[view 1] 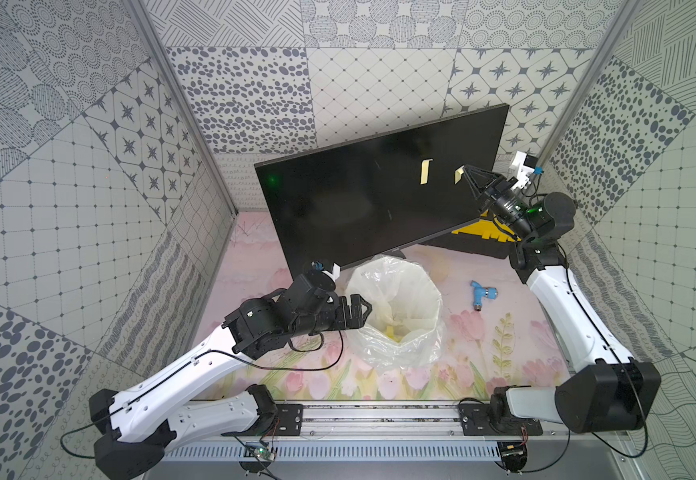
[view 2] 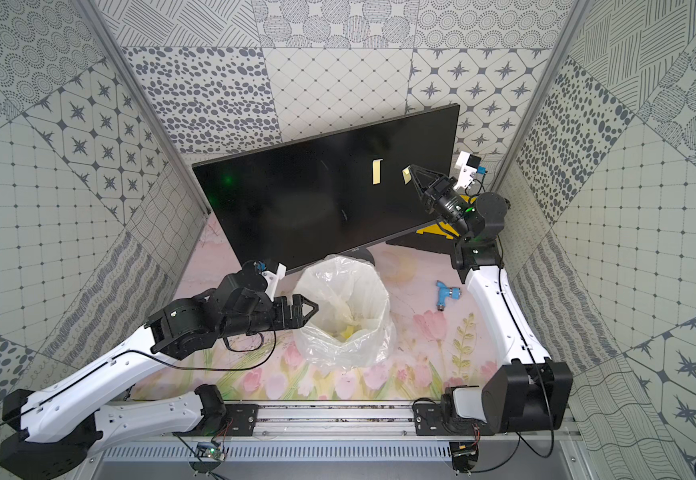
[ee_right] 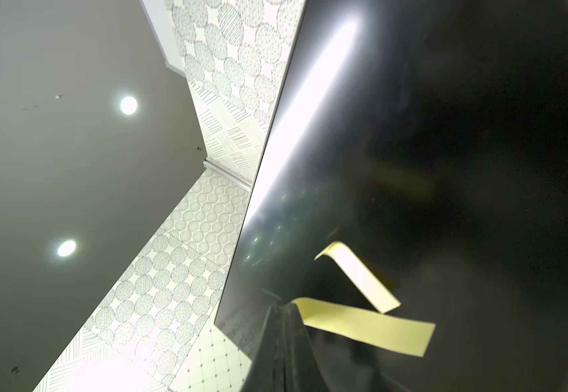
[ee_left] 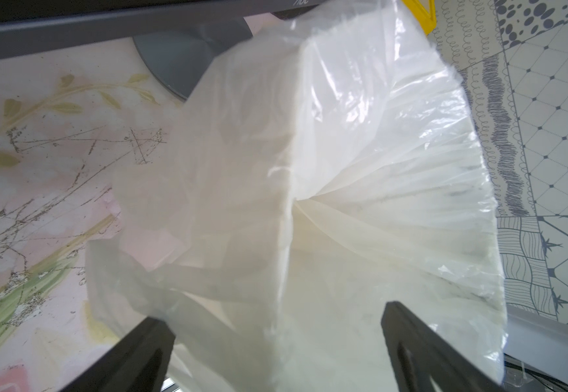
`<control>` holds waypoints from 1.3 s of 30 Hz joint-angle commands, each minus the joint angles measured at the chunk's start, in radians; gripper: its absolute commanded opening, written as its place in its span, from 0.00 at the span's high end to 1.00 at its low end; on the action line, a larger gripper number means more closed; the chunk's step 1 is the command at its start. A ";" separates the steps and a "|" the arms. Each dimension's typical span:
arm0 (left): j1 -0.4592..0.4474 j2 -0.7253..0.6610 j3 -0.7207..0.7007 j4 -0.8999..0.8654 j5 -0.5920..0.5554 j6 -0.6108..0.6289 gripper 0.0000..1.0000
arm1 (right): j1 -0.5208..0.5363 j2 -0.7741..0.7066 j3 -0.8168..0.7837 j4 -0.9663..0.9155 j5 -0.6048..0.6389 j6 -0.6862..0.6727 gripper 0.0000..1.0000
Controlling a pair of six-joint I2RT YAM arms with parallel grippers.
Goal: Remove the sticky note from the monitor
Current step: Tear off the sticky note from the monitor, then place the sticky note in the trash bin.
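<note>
The sticky note's end (ee_right: 303, 306) is in my right gripper's closed fingers, so that gripper should keep moving away from the monitor and let go over the bin's opening (view 1: 402, 302).
The black monitor (view 1: 358, 208) (view 2: 304, 199) stands tilted at the back of the table. Two pale yellow sticky notes show at its right side. One sticky note (view 1: 425, 171) (ee_right: 360, 275) clings to the screen with its top edge curled off. My right gripper (view 1: 465, 167) (view 2: 412, 167) (ee_right: 284, 305) is shut on one end of the other sticky note (view 1: 459, 175) (ee_right: 370, 327), close to the glass. I cannot tell whether that note still touches the screen. My left gripper (view 1: 363, 306) (ee_left: 275, 315) is open and holds nothing, at the rim of the bag-lined bin.
A bin lined with a clear plastic bag (view 1: 429, 286) (ee_left: 343, 169) stands in front of the monitor's stand (ee_left: 187, 61), with yellow scraps (view 1: 396, 332) inside. A blue pipe fitting (view 1: 481, 293) lies right of it. A yellow-and-black toolbox (view 1: 483, 235) sits behind the monitor's right corner.
</note>
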 commanded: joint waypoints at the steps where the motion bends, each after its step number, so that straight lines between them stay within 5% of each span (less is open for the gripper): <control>1: -0.006 -0.005 -0.008 0.049 0.021 0.021 0.01 | 0.073 -0.098 -0.043 -0.112 -0.084 -0.095 1.00; 8: -0.007 -0.017 -0.018 0.050 0.014 0.018 0.01 | 0.322 -0.262 -0.131 -0.506 -0.094 -0.385 1.00; 14: -0.006 -0.022 -0.017 0.039 0.010 0.015 0.01 | 0.442 -0.325 -0.248 -0.634 -0.054 -0.423 1.00; 16: -0.006 -0.020 -0.017 0.039 0.009 0.015 0.01 | 0.481 -0.327 -0.287 -0.671 -0.027 -0.439 0.86; 19: -0.008 -0.018 -0.012 0.033 0.011 0.015 0.01 | 0.509 -0.322 -0.308 -0.706 -0.001 -0.468 0.47; 23: -0.006 -0.022 -0.010 0.031 0.007 0.014 0.01 | 0.516 -0.322 -0.283 -0.713 0.012 -0.475 0.32; 39: -0.007 -0.023 0.007 0.021 0.005 0.021 0.01 | 0.516 -0.284 -0.045 -0.953 0.046 -0.696 0.30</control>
